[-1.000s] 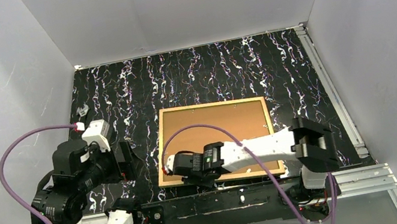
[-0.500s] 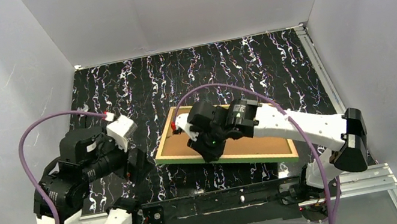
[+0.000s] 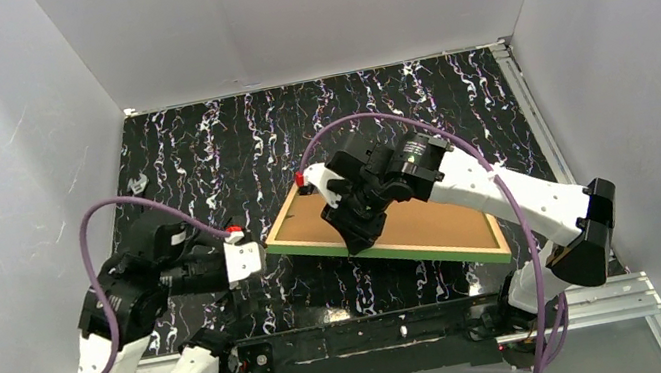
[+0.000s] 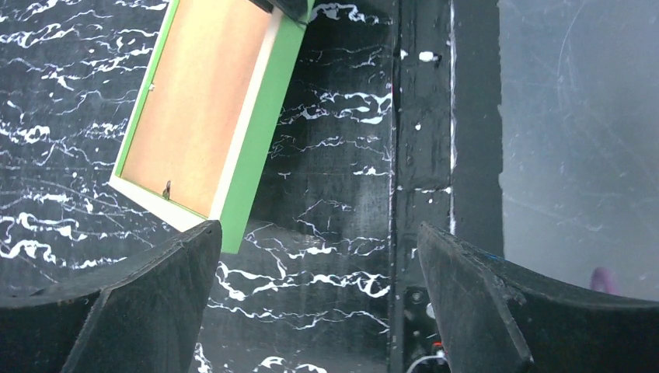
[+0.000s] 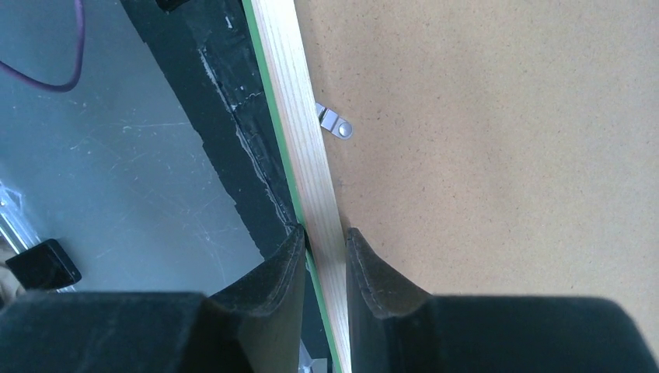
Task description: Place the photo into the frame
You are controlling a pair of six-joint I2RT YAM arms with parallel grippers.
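Observation:
My left gripper should grab the frame's free corner (image 3: pixel 273 246) before the frame is turned over, because the frame hangs back side up from my right gripper by its near edge (image 3: pixel 333 247).
The frame (image 3: pixel 388 252) hangs tilted above the mat, back side up, its green edge facing the near side. A brown backing board (image 3: pixel 433 215) fills it. My right gripper (image 3: pixel 358 234) is shut on the frame's near edge; in the right wrist view its fingers (image 5: pixel 325 233) pinch the pale wooden rim (image 5: pixel 311 171) beside the board (image 5: pixel 505 155). My left gripper (image 3: pixel 249 259) stands wide open just left of the frame's left corner, holding nothing. In the left wrist view the frame (image 4: pixel 260 132) lies beyond the gripper (image 4: pixel 319 233). The photo is out of view.
A black marbled mat (image 3: pixel 297 131) covers the table, with grey walls on three sides. A metal rail (image 3: pixel 411 325) runs along the near edge. A small grey piece (image 3: pixel 139 185) lies at the back left. A metal clip (image 5: pixel 336 124) sits on the board.
The right gripper has lifted the frame off the mat by its near edge, carrying it back and tilting it. The left arm has swung down and right toward the frame's left corner.

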